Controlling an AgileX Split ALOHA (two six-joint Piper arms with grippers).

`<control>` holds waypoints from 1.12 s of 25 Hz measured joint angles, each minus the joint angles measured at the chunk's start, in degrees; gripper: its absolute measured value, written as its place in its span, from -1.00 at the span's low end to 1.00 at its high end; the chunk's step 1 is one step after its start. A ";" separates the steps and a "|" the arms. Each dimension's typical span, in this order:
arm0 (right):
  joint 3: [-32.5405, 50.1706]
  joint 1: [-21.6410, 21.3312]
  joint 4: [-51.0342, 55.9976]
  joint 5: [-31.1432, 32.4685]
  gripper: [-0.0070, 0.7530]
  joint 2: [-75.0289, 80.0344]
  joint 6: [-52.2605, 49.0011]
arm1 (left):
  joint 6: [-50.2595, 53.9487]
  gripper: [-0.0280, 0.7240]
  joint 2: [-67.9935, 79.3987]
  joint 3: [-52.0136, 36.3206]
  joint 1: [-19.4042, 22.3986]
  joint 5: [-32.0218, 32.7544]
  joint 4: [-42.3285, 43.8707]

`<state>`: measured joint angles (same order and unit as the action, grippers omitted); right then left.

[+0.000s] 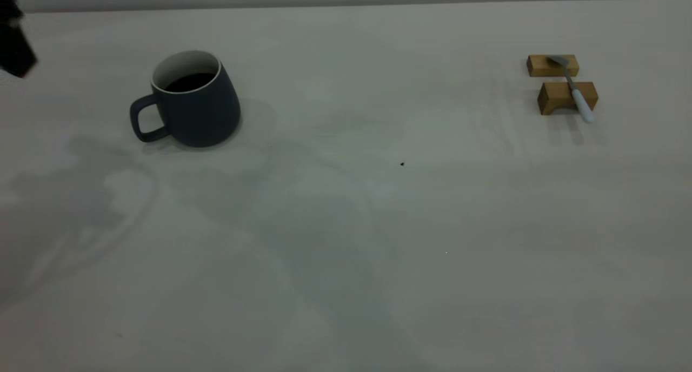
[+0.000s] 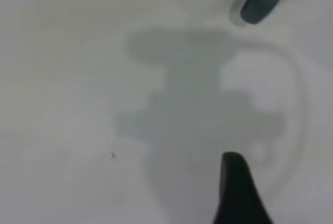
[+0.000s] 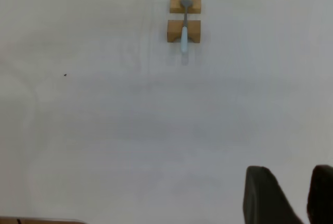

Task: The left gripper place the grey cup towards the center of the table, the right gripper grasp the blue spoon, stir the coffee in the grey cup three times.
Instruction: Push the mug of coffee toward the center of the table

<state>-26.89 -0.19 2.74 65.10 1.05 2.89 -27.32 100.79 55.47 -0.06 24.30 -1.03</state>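
Note:
The grey cup's handle (image 1: 135, 118) is turned toward my open left gripper, with clear table between them. I should keep moving in until the gripper's fingers are on both sides of the handle (image 2: 258, 6), then close them.
The grey cup (image 1: 189, 104) stands upright at the table's (image 1: 346, 226) left, its handle pointing left. Dark coffee (image 1: 189, 81) shows inside it. At the far right the blue spoon (image 1: 576, 91) lies across two wooden blocks (image 1: 567, 97), its bowl on the far block and its pale handle sticking out toward the front. A dark part of the left arm (image 1: 13, 47) shows at the upper left edge, well left of the cup. My left gripper (image 2: 283, 159) hovers open over bare table, the cup's handle (image 2: 257, 0) ahead of it. My right gripper (image 3: 291, 169) is partly open and empty, far from the spoon (image 3: 183, 36).
A tiny dark speck (image 1: 401, 164) marks the tabletop near the middle. The arms' shadows fall across the front left of the table. The table's back edge runs along the top of the exterior view.

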 joint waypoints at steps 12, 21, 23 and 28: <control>0.00 0.00 0.00 0.00 -0.34 0.00 0.00 | -11.99 0.60 21.36 14.73 -5.33 -1.79 -0.24; 0.00 0.00 0.02 0.00 -0.34 0.00 0.00 | -13.62 0.60 27.60 18.64 -7.07 -5.20 0.03; 0.00 0.00 0.07 0.00 -0.34 0.00 0.00 | -13.96 0.59 28.16 18.83 -7.43 -6.01 0.03; 0.00 0.00 0.15 0.00 -0.34 0.00 0.00 | -14.01 0.31 28.91 19.01 -7.43 -6.28 0.10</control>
<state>-26.89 -0.19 2.89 65.10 1.05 2.89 -41.33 129.70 74.49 -7.49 18.02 -0.93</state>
